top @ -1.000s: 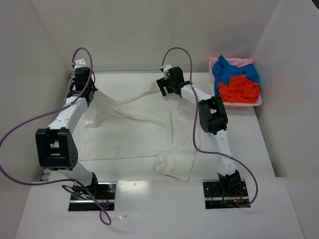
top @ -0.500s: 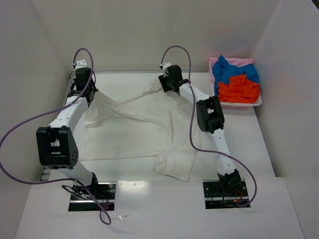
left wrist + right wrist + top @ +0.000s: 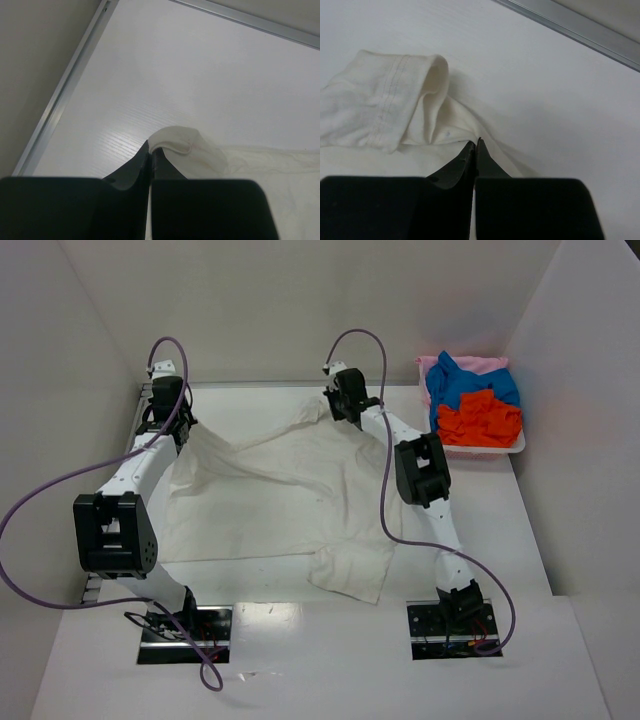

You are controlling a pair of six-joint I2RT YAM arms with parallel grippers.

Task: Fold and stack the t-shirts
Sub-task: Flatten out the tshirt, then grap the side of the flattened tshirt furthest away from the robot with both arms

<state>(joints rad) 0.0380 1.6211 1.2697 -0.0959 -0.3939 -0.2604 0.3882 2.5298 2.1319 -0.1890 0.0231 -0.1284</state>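
The off-white t-shirt's far edge (image 3: 246, 447) is drooping between my grippers, so next I pull my right gripper toward the tray and my left gripper away until the t-shirt's edge is tight.
A large off-white t-shirt (image 3: 270, 490) lies spread and wrinkled on the white table. My left gripper (image 3: 176, 430) is at its far left corner. In the left wrist view that gripper (image 3: 151, 149) is shut on a raised fold of the off-white t-shirt (image 3: 192, 150). My right gripper (image 3: 337, 412) is at the shirt's far right corner, where the cloth rises in a peak. In the right wrist view that gripper (image 3: 475, 144) is shut at the off-white t-shirt's (image 3: 385, 100) edge, beside a stitched sleeve hem.
A shallow white tray (image 3: 500, 449) stands at the back right, holding a blue t-shirt (image 3: 465, 385), an orange-red t-shirt (image 3: 482, 422) and a pale pink t-shirt (image 3: 485, 364). White walls enclose the table. A metal rail (image 3: 580, 32) runs along the far edge.
My right gripper has gone from open to shut on the shirt's far right corner and shifted slightly toward the back. The left gripper has held still.
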